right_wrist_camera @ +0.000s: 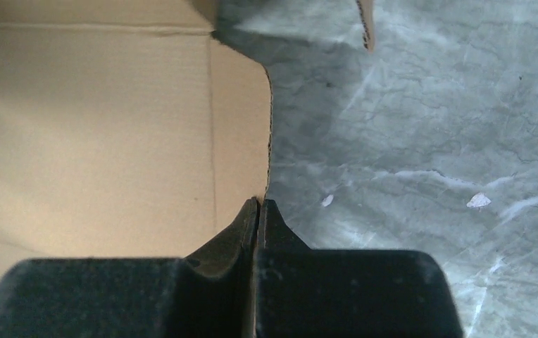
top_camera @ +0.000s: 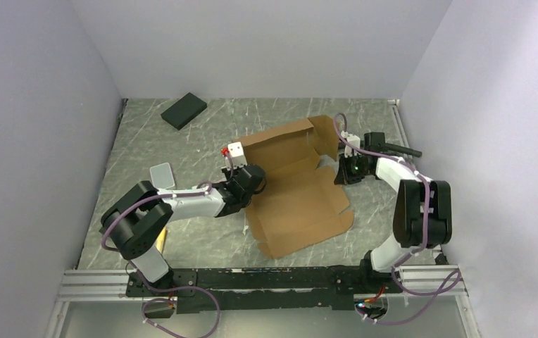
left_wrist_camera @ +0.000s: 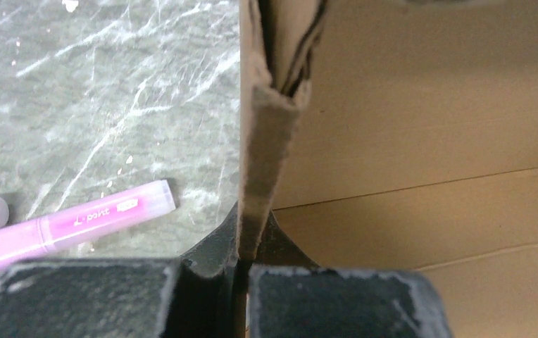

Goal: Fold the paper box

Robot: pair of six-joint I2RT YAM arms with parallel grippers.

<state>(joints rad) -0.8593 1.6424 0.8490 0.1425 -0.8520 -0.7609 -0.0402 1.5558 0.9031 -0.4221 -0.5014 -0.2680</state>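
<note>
I should leave the rounded flap's edge with my right gripper and swing the raised flap (top_camera: 332, 149) in first, because the back wall's raised flap (top_camera: 325, 132) spreads out past the box's side.
The paper box (top_camera: 301, 204) lies open in the middle of the table, brown cardboard with its back wall and a right flap (top_camera: 326, 137) raised. My left gripper (top_camera: 250, 179) is at the box's left side. In the left wrist view it (left_wrist_camera: 241, 246) is shut on the upright folded side wall (left_wrist_camera: 270, 141), seen edge-on. My right gripper (top_camera: 342, 172) is at the box's right edge. In the right wrist view it (right_wrist_camera: 260, 204) is shut, and the rounded flap's (right_wrist_camera: 238, 141) edge runs straight into its closed jaws.
A black pad (top_camera: 184, 110) lies at the back left. A clear flat piece (top_camera: 162, 174) rests near the left arm. A pink marker (left_wrist_camera: 76, 222) lies on the table beside the left wall.
</note>
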